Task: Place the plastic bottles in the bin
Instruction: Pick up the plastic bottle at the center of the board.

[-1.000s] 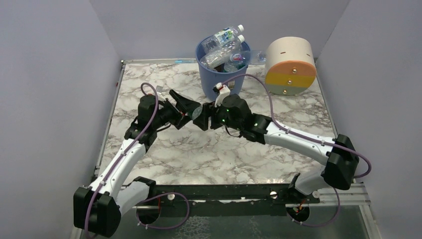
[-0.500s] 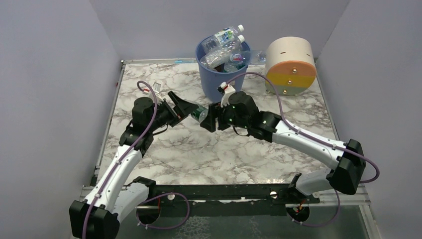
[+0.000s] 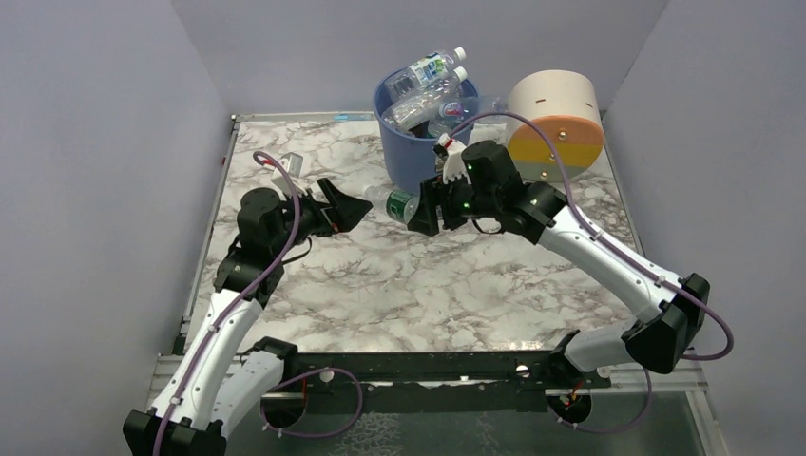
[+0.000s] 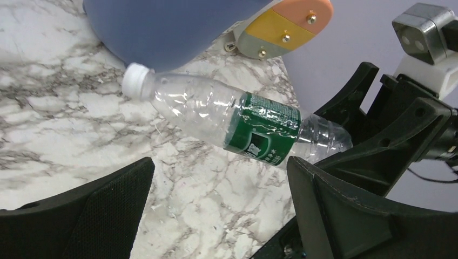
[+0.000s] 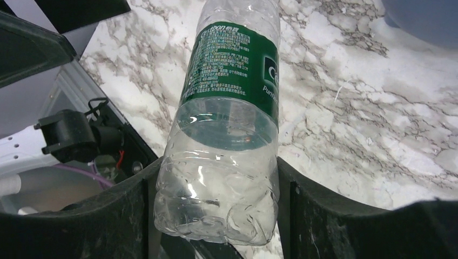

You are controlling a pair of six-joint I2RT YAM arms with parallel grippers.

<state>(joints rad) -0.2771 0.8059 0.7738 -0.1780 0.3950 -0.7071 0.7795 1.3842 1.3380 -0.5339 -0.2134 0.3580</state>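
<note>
I should move the cap end (image 4: pixel 136 82) to my left gripper and turn the bottle before binning it, since my right gripper holds the bottle crosswise (image 5: pixel 217 208) by its base.
A clear plastic bottle (image 3: pixel 399 202) with a green label and white cap hangs well above the table, close in front of the blue bin (image 3: pixel 418 157). My right gripper (image 3: pixel 423 207) is shut on its base; in the right wrist view the fingers (image 5: pixel 305 210) press both sides of the bottle (image 5: pixel 229 108). The cap end points left, towards my left gripper (image 3: pixel 344 204). That gripper stands open with nothing in it, a short way left of the cap. In the left wrist view the bottle (image 4: pixel 232 121) lies beyond the open gripper (image 4: pixel 216 208). Several bottles (image 3: pixel 432 81) pile above the bin's rim.
A cream drum (image 3: pixel 556 123) with orange and yellow bands lies on its side right of the bin, against the back wall. Grey walls close in the marble table (image 3: pixel 428 294) on three sides. The bin's blue wall (image 4: pixel 162 27) fills the top of the left wrist view.
My right gripper has carried the bottle right and back, towards the bin. The left arm has drawn back to the left, widening the gap to the bottle.
</note>
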